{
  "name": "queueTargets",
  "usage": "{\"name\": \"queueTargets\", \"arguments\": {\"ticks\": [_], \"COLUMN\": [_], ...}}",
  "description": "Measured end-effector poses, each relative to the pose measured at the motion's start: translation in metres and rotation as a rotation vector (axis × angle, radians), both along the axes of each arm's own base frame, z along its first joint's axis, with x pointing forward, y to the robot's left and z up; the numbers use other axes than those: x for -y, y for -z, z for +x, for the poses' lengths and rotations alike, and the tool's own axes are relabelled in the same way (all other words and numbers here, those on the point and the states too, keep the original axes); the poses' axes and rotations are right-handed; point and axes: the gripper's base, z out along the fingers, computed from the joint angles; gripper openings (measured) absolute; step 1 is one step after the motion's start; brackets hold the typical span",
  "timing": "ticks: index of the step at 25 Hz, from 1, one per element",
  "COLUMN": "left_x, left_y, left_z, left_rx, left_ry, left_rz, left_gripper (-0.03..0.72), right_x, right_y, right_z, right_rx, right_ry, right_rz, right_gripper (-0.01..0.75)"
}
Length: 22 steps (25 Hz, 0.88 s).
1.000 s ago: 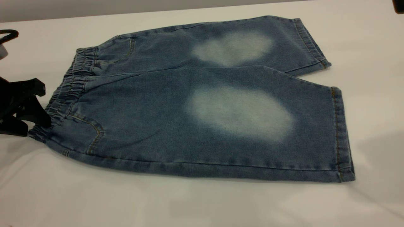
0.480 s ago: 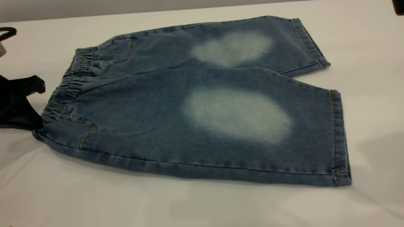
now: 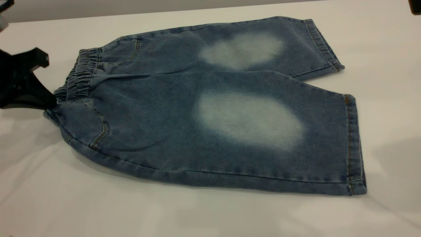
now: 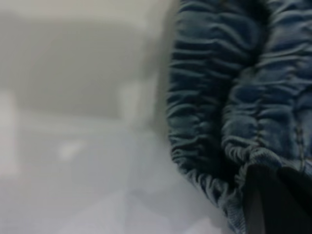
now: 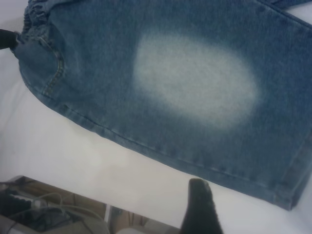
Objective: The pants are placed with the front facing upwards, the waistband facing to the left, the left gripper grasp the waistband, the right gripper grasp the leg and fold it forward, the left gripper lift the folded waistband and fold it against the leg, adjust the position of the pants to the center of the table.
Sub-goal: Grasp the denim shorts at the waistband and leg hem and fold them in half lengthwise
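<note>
The near leg's hem is lying loose while my left gripper lifts the waistband's corner (image 3: pixel 56 112). My left gripper should hold still until my right gripper takes hold of the hem (image 3: pixel 357 185).
The blue denim pants (image 3: pixel 210 108) lie flat on the white table (image 3: pixel 210 214), front up, with two pale oval patches and the legs pointing right. The ruched waistband (image 3: pixel 77 79) is at the left. My left gripper (image 3: pixel 49 104) is shut on the waistband's near corner and holds it slightly raised off the table. In the left wrist view the gathered waistband (image 4: pixel 214 112) fills the right half of the frame next to the black jaw. My right gripper (image 5: pixel 200 197) hovers high above the table, off to the right beyond the leg hems, holding nothing.
Bare white table surrounds the pants on all sides. The table's front edge, with cables and equipment (image 5: pixel 44 209) below it, shows in the right wrist view. My right gripper sits at the far right corner of the exterior view.
The left gripper closed on the near corner of the waistband and moved up and back. It pulled that corner off the table and bunched the hip pocket area. The legs stayed put.
</note>
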Motion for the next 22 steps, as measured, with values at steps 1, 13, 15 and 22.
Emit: {"name": "queueTargets", "arguments": {"ticks": [1, 13, 15, 22], "left_x": [0.001, 0.003, 0.003, 0.003], "left_y": [-0.001, -0.004, -0.004, -0.005], "left_z": [0.0, 0.0, 0.0, -0.001], "left_rx": [0.002, 0.013, 0.014, 0.013], "left_ry": [0.004, 0.026, 0.03, 0.036], "left_rz": [-0.007, -0.017, -0.017, -0.025], "left_gripper": [0.04, 0.04, 0.04, 0.04], "right_x": [0.0, -0.003, -0.003, -0.006], "right_y": [0.0, 0.034, 0.048, 0.085], "right_z": [0.0, 0.002, 0.004, 0.01], "right_rx": [0.001, -0.177, -0.204, -0.269], "right_ry": [0.001, -0.011, 0.004, -0.005], "right_rz": [0.0, 0.02, 0.019, 0.045], "right_gripper": [0.437, 0.437, 0.437, 0.437]}}
